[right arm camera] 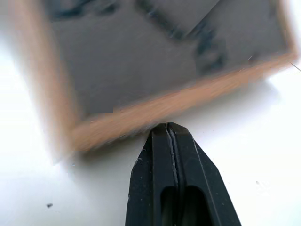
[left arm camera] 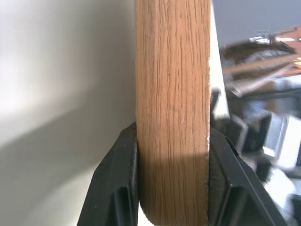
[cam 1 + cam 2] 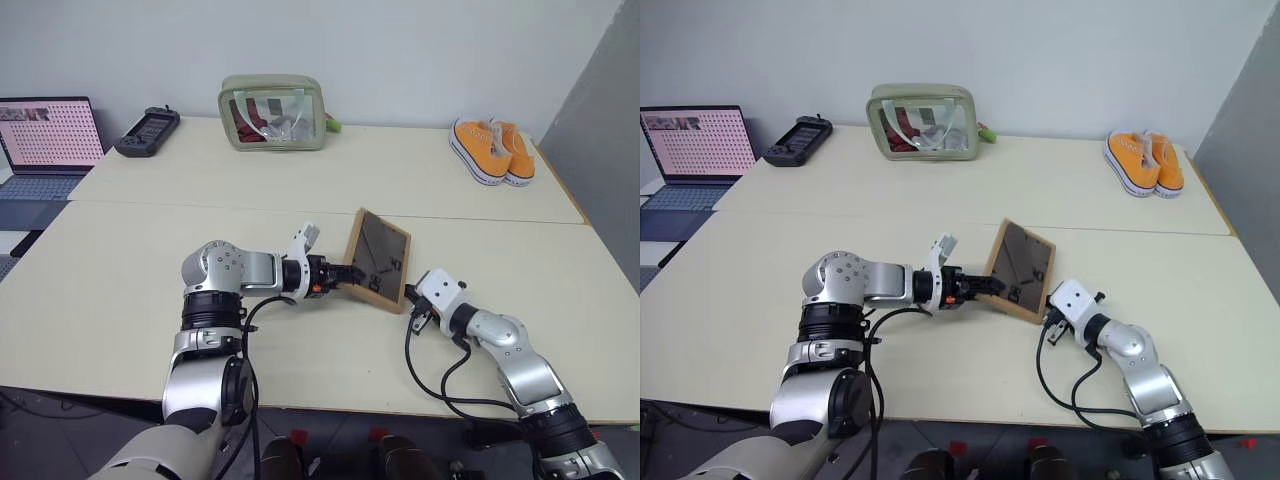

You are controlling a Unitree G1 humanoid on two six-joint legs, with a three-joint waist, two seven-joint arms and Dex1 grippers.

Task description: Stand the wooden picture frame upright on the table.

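Note:
The stand is folded flat against the frame's dark back panel [image 3: 388, 252], so my right gripper should move off the frame's lower edge, open, and pull out the stand's upper end [image 3: 376, 226] first.
The wooden picture frame [image 3: 378, 258] stands steeply tilted near the middle of the table [image 3: 140, 250], its dark back panel toward me and its lower edge down by the tabletop. My left gripper [image 3: 352, 274] is shut on the frame's left wooden edge; in the left wrist view the light-wood edge [image 2: 173, 84] sits clamped between the two black fingers [image 2: 123, 179]. My right gripper [image 1: 167, 126] is shut with nothing in it, its tips just short of the frame's lower wooden edge [image 1: 155, 110], at the frame's lower right corner [image 3: 408, 298].
A green pouch [image 3: 272, 112] stands at the back of the table, a black handheld controller [image 3: 147, 130] to its left. Orange shoes [image 3: 492, 148] sit at the back right. A laptop [image 3: 45, 140] is open at the far left. A seam [image 3: 200, 205] crosses the tabletop.

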